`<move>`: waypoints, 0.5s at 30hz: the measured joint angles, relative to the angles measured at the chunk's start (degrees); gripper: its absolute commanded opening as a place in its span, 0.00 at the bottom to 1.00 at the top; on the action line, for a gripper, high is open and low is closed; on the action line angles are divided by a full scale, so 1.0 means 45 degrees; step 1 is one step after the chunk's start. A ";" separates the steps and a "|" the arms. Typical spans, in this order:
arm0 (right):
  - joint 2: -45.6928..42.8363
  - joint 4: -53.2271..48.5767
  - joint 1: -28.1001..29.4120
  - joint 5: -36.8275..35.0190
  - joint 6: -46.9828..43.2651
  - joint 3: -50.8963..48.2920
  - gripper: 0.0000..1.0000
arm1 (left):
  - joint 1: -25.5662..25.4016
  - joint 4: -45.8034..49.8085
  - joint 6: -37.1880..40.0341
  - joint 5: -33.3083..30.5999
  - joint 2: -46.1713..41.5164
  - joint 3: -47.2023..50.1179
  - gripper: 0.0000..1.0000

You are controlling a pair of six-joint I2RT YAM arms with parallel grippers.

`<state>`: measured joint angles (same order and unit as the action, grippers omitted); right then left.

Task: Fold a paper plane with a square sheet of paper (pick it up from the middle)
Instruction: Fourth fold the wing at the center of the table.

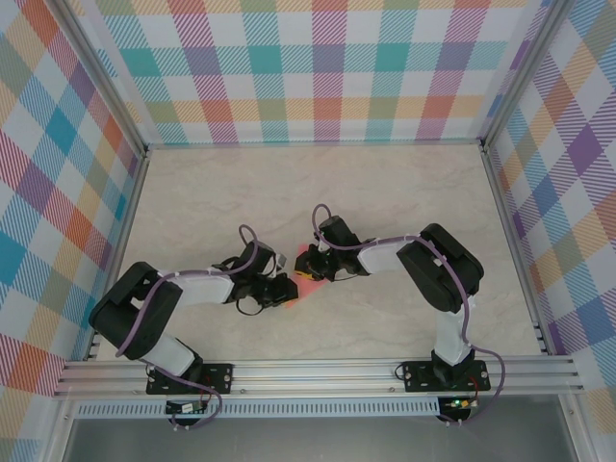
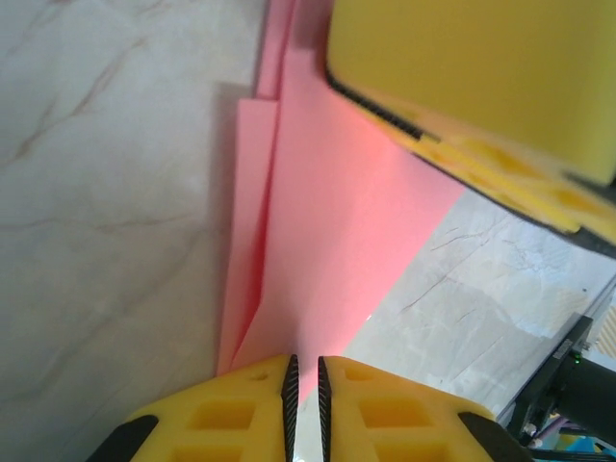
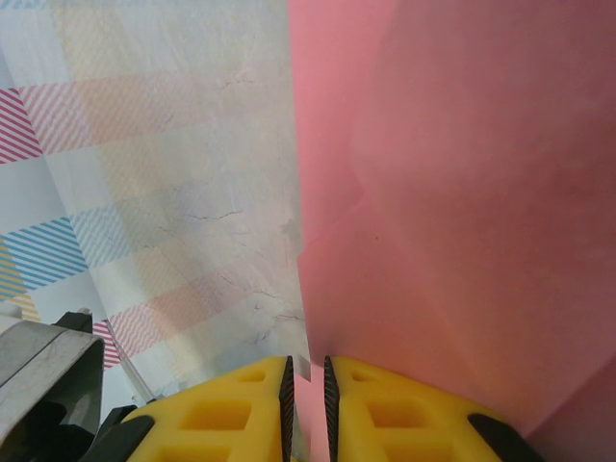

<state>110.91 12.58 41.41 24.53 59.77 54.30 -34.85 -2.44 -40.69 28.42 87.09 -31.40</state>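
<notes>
The paper's folded layers gape open (image 2: 254, 274) near the paper's tip, so next my left gripper backs off, closes, and presses the paper flat closer (image 2: 298, 221) to my right gripper.
The salmon-pink paper plane (image 1: 308, 273) lies on the table's middle, between both grippers. In the left wrist view the paper plane (image 2: 337, 221) shows a long centre crease and layered folds that narrow towards my left gripper. My left gripper (image 2: 306, 371) is shut on its near end. One yellow finger of the right gripper (image 2: 481, 67) presses on the paper at the top right. In the right wrist view the paper plane (image 3: 452, 192) spreads wide, and my right gripper (image 3: 306, 371) is shut on its edge. From above, the left gripper (image 1: 286, 286) and right gripper (image 1: 322, 264) nearly touch.
The pale marble-patterned table (image 1: 404, 192) stretches behind and to both sides of the arms. Checked walls (image 1: 318, 67) close in the back and sides. An aluminium rail (image 1: 318, 371) runs along the near edge.
</notes>
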 measured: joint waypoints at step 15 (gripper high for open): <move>0.0010 0.0000 -0.0010 0.0010 0.0005 0.0000 0.19 | 0.0000 0.2871 0.0238 -0.0651 -0.2331 0.0432 0.16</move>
<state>110.96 12.58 41.36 24.58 59.79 54.30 -34.85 10.48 -39.62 25.50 76.60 -29.45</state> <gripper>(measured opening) 0.190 0.161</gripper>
